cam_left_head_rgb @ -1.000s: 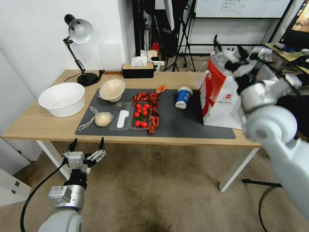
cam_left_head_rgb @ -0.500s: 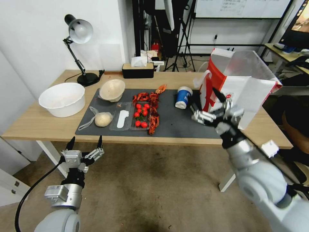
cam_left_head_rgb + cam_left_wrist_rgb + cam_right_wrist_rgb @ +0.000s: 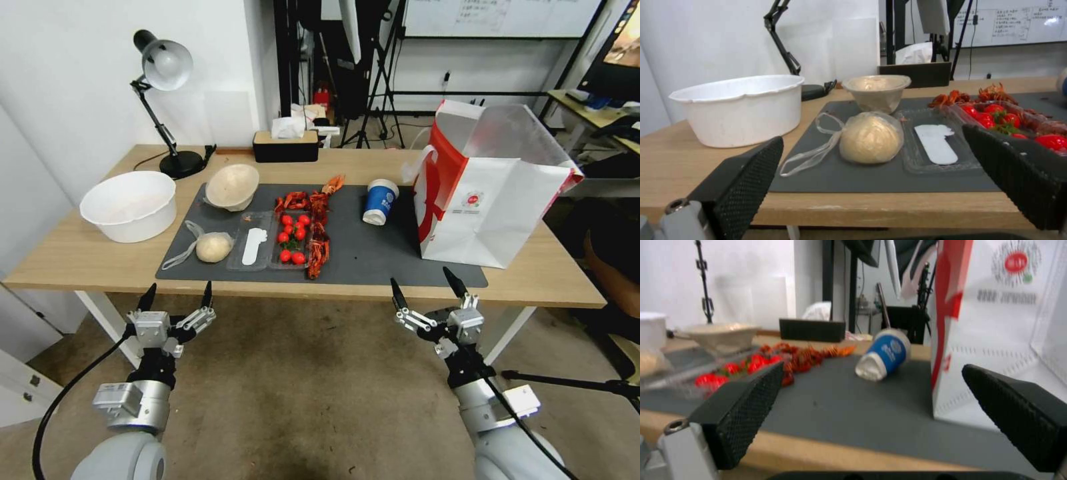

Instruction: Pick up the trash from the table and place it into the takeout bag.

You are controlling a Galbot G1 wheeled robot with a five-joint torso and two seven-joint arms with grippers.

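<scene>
I expect the clear bag to trail long limp loops beside the wrapped beige lump when I carry it, because the loops spread from the bag's gathered neck.
The takeout bag stands open at the right end of the table, partly on the dark mat. Beside it a blue paper cup lies tipped over; the right wrist view shows this cup next to the bag. A beige paper bowl and a clear bag with a beige lump rest on the mat's left part. My left gripper and right gripper both hang open and hold nothing, above table height and in front of the table's front edge.
A large white tub sits at the left end of the table. A clear tray with tomatoes and red crayfish shells lie mid-mat. A desk lamp and a tissue box stand at the back.
My right arm has come down from over the takeout bag to in front of the table's front edge, still above table height, fingers open and holding nothing. The left arm has barely moved.
</scene>
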